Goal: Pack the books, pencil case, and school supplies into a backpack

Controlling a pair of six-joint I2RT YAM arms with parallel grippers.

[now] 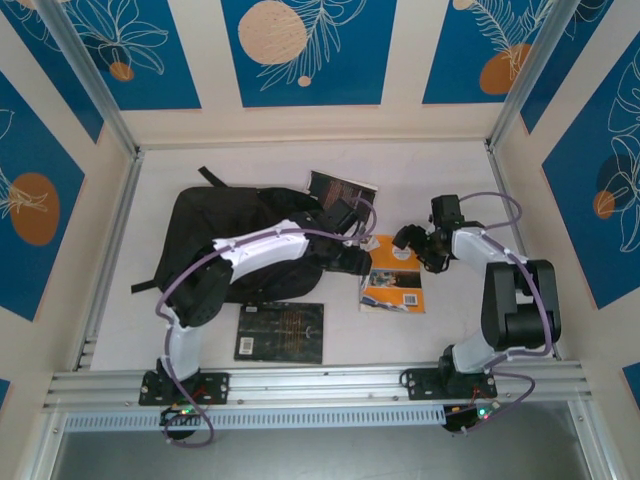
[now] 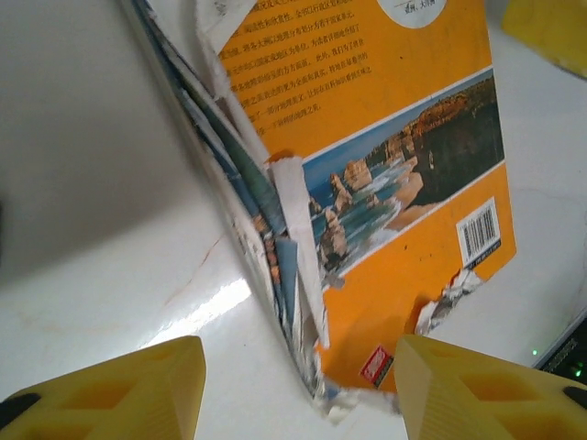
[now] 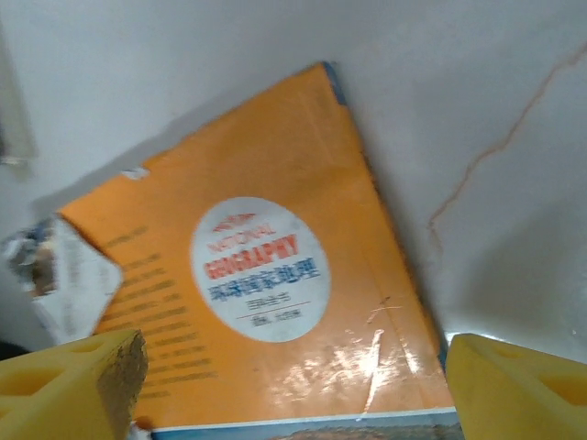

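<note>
I expect the orange book (image 1: 391,283) to stay closed and nearly flat when I lift it by its straight edge (image 1: 422,292), since that edge looks like its spine.
The black backpack (image 1: 205,250) lies at the left of the table, and my left arm reaches across it to the right. An orange book (image 1: 393,278) with a coast photo lies flat at the centre right. My left gripper (image 1: 357,258) is open at the book's left side, its yellow fingers (image 2: 138,390) either side of the frayed near corner of the orange book (image 2: 404,147). My right gripper (image 1: 412,242) hovers open over the far end of the orange book (image 3: 266,183). A black, gold-patterned book (image 1: 280,332) lies in front. The pencil case and school supplies are out of view.
A dark-covered book (image 1: 340,190) lies at the right of the backpack's far end, partly under my left arm. Aluminium posts and patterned walls close in the white table (image 1: 450,170) on three sides. The rail (image 1: 320,385) carrying the arm bases runs along the near edge.
</note>
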